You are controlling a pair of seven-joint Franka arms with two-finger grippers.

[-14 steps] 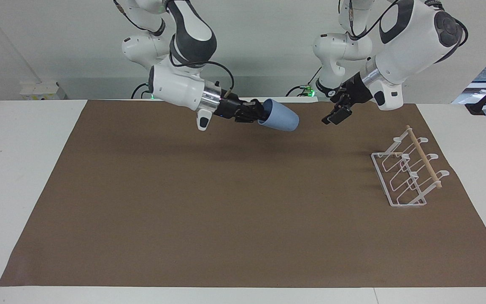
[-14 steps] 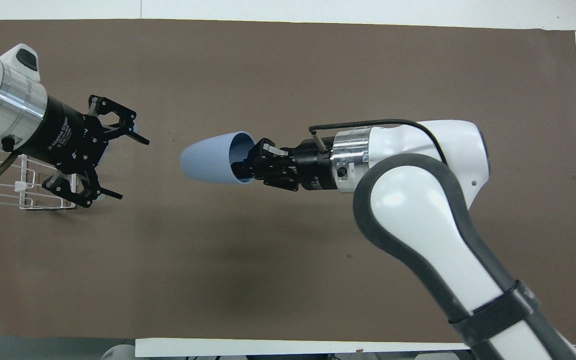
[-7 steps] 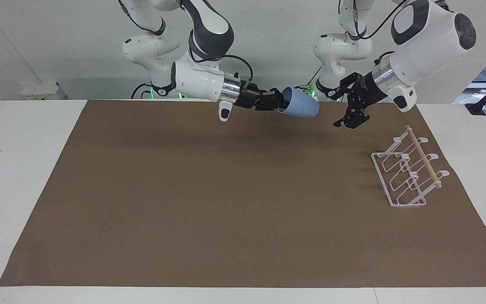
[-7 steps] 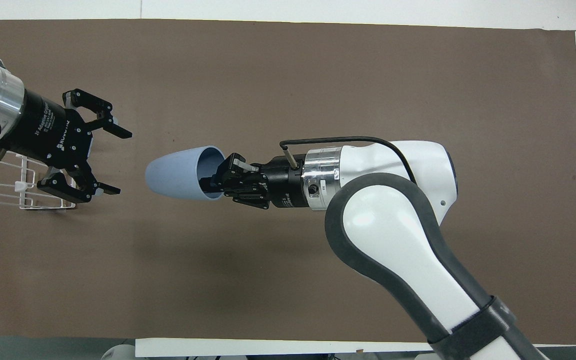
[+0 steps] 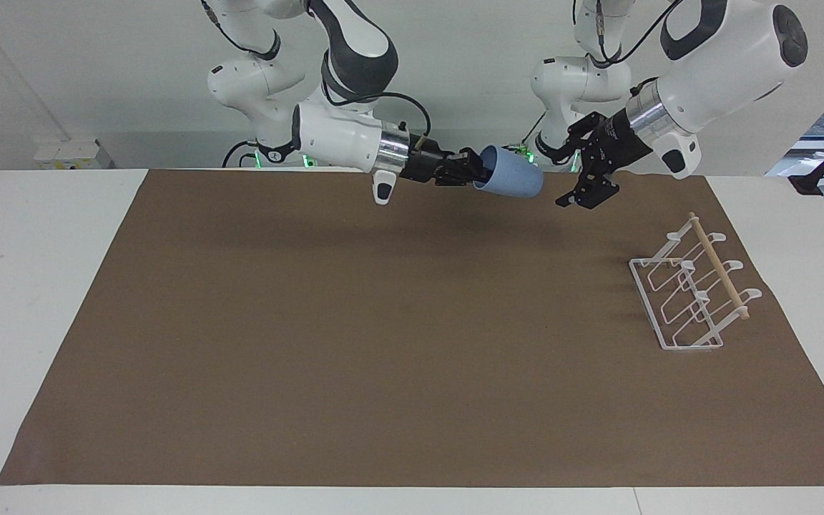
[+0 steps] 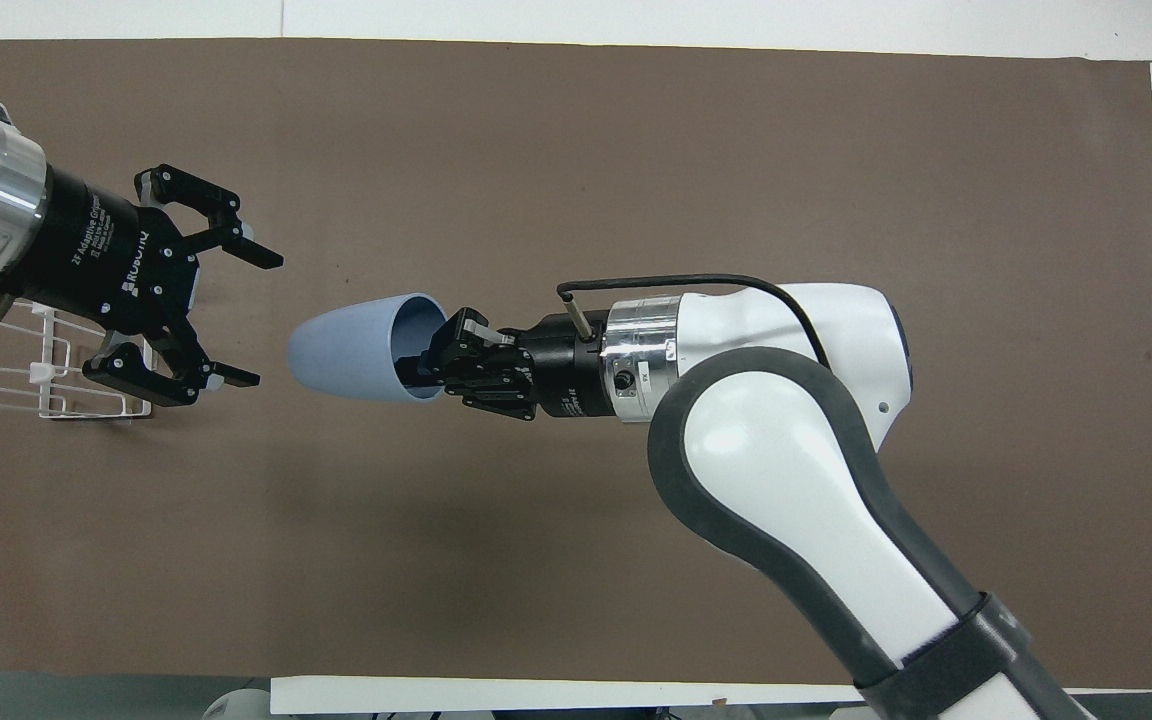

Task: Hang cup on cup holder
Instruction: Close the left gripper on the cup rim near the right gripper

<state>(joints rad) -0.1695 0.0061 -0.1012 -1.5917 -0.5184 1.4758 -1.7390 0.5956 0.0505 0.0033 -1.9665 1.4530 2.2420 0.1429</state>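
The light-blue cup will stay slanted, base up, over one of the cup holder's wire loops when the robot hangs the cup opening-first, because the loops stick outward.
The light-blue cup is held on its side in the air, base pointing toward the left arm's end of the table. My right gripper is shut on its rim, with a finger inside the mouth; both also show in the overhead view, the cup and the gripper. My left gripper is open and empty, facing the cup's base a short gap away, not touching, as the overhead view also shows. The white wire cup holder with its wooden dowel stands empty on the mat toward the left arm's end.
A brown mat covers most of the white table. In the overhead view my left gripper's body covers part of the cup holder.
My right arm has carried the cup toward the left arm's end of the table. My left gripper has turned to face the cup's base.
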